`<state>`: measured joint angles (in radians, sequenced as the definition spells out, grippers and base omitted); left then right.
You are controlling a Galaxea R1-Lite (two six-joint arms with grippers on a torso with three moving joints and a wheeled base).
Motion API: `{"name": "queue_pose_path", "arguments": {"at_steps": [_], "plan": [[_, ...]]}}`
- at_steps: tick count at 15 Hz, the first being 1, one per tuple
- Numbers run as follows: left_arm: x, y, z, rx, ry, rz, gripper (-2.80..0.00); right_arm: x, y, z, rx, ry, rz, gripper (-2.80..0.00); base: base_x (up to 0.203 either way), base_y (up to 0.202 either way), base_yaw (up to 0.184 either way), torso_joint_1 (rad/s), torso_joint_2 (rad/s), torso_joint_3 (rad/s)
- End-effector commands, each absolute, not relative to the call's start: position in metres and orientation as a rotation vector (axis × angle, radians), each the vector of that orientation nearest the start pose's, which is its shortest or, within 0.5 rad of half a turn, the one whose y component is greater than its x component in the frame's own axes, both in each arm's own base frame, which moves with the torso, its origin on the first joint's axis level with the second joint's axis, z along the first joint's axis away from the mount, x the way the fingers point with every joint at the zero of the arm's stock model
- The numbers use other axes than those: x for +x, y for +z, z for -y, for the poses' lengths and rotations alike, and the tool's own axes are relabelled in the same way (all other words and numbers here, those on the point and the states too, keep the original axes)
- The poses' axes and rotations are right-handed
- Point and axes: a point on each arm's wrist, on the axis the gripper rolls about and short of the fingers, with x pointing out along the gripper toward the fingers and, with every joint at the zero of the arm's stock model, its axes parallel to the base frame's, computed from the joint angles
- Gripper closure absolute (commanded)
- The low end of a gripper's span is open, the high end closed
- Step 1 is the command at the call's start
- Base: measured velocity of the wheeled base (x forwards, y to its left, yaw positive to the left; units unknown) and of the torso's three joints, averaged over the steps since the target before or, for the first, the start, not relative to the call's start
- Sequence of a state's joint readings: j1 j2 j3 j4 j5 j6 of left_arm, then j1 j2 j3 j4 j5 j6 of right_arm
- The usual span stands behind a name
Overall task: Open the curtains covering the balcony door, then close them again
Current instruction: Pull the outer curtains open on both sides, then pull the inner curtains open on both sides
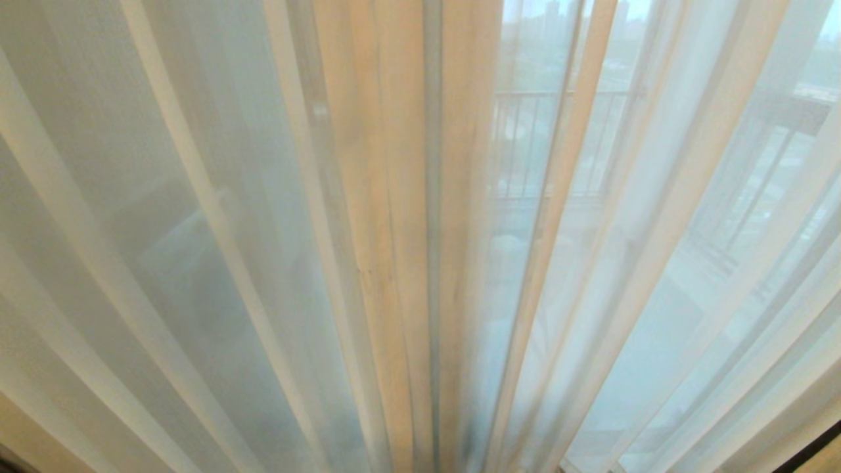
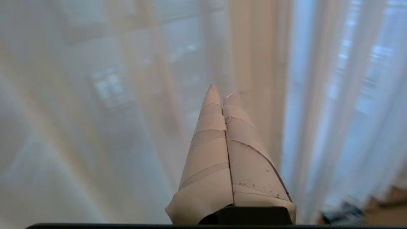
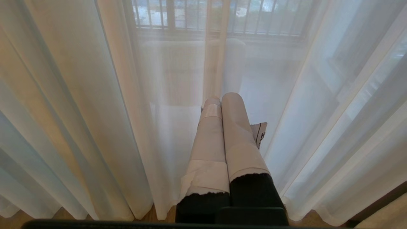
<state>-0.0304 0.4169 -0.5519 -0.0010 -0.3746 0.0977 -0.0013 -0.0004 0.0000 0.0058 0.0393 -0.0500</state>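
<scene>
I should keep reaching toward the curtains' overlapping middle (image 1: pixel 359 102) and next open my closed left gripper until its fingers are on both sides of that middle, because its empty fingers point at the dense part of the curtains (image 2: pixel 263 76).
The curtains (image 1: pixel 407 197) fill the head view as sheer cream pleats, drawn together, with a denser overlapping band down the middle. The balcony door is hidden behind the fabric. Neither gripper shows in the head view. In the left wrist view my left gripper (image 2: pixel 222 90) is shut and empty, its tape-wrapped fingers pointing at a dense fold of the curtains (image 2: pixel 254 47); I cannot tell whether they touch. In the right wrist view my right gripper (image 3: pixel 222 97) is shut and empty. It hangs low in front of the curtains (image 3: pixel 79 95), near their hem.
A balcony railing (image 1: pixel 545 98) shows faintly through the fabric. A dark strip (image 1: pixel 818 440) runs along the lower right corner beyond the curtain's edge. Wooden floor (image 3: pixel 152 216) shows under the hem. A small dark object (image 2: pixel 346 213) lies on the floor by the curtain.
</scene>
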Motion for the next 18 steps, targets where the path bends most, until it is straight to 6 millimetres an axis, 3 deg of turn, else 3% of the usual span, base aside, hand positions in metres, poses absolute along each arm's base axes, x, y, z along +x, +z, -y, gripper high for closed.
{"name": "queue_pose_path", "arguments": {"at_steps": [1, 6, 11, 12, 13, 18], "plan": [[0.018, 0.248, 0.011, 0.105, -0.494, 0.067, 0.0, -0.023, 0.075, -0.001, -0.05, 0.038, -0.005, 0.0, 0.0, 0.0, 0.0, 0.0, 0.0, 0.0], [0.061, 0.266, 0.025, 0.089, -0.719, -0.031, 0.0, -0.023, 0.075, -0.001, -0.05, 0.038, -0.005, 0.0, 0.0, 0.0, 0.0, 0.0, 0.0, 0.0], [0.116, 0.283, 0.055, 0.1, -0.824, -0.054, 0.0, -0.023, 0.075, -0.001, -0.05, 0.038, -0.005, 0.0, 0.0, 0.0, 0.0, 0.0, 0.0, 0.0], [0.124, 0.286, 0.061, 0.103, -0.828, -0.048, -1.59, -0.023, 0.075, -0.001, -0.05, 0.038, -0.005, 0.0, 0.0, 0.0, 0.0, 0.0, 0.0, 0.0], [0.132, 0.289, 0.066, 0.105, -0.825, -0.041, -2.8, -0.023, 0.075, -0.001, -0.05, 0.038, -0.005, 0.0, 0.0, 0.0, 0.0, 0.0, 0.0, 0.0], [0.168, 0.302, 0.083, 0.108, -0.774, -0.012, -2.8, -0.023, 0.075, -0.001, -0.05, 0.038, -0.005, 0.0, 0.0, 0.0, 0.0, 0.0, 0.0, 0.0]]}}
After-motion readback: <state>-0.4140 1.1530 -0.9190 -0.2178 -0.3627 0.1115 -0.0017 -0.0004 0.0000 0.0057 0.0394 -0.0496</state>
